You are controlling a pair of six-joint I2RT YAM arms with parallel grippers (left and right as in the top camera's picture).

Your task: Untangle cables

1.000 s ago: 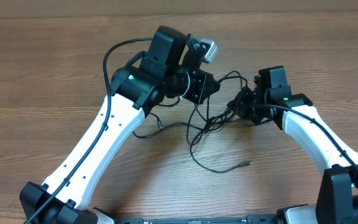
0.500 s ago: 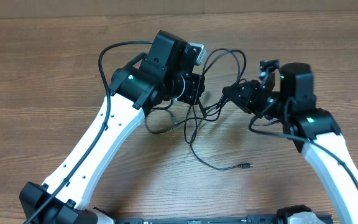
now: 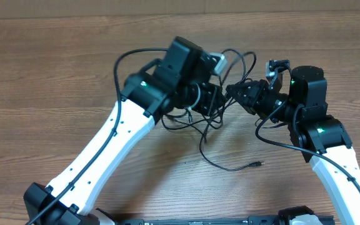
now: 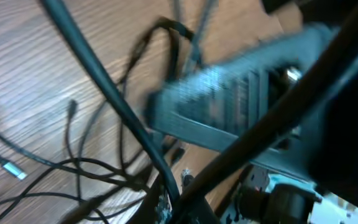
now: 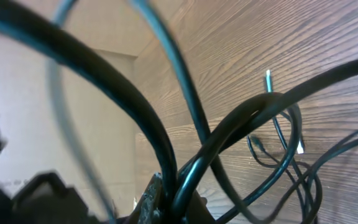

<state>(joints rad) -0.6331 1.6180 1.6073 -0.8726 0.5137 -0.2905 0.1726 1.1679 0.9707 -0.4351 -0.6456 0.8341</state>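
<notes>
Parts of the cables [image 4: 118,99] cross [image 5: 217,148] at the fingers of the robot's right gripper, close beside its left gripper, so the right gripper should keep hold of them while the left gripper pulls its parts of the cables away.
The cables [image 3: 245,57] form a thin black tangle held between both grippers above the wooden table [image 3: 55,75]. One strand trails down to a small plug tip [image 3: 255,164] lying on the wood. My left gripper [image 3: 215,100] is shut on strands at the tangle's left side. My right gripper [image 3: 235,94] faces it closely, shut on strands too. In the left wrist view, blurred cables [image 4: 104,81] run up from my left gripper [image 4: 166,208]. In the right wrist view, thick-looking cable strands [image 5: 135,118] rise from my right gripper [image 5: 173,208], pinched between its jaws.
A silvery plug [image 4: 14,171] lies on the wood at lower left in the left wrist view, and another bright plug tip [image 5: 268,79] shows in the right wrist view. The right arm's blurred grey body [image 4: 241,93] looms close to my left gripper.
My left gripper has shifted to the right and my right gripper has risen, its body shifting to the right, and the two now nearly meet. The cable loops have risen and bunched between them.
</notes>
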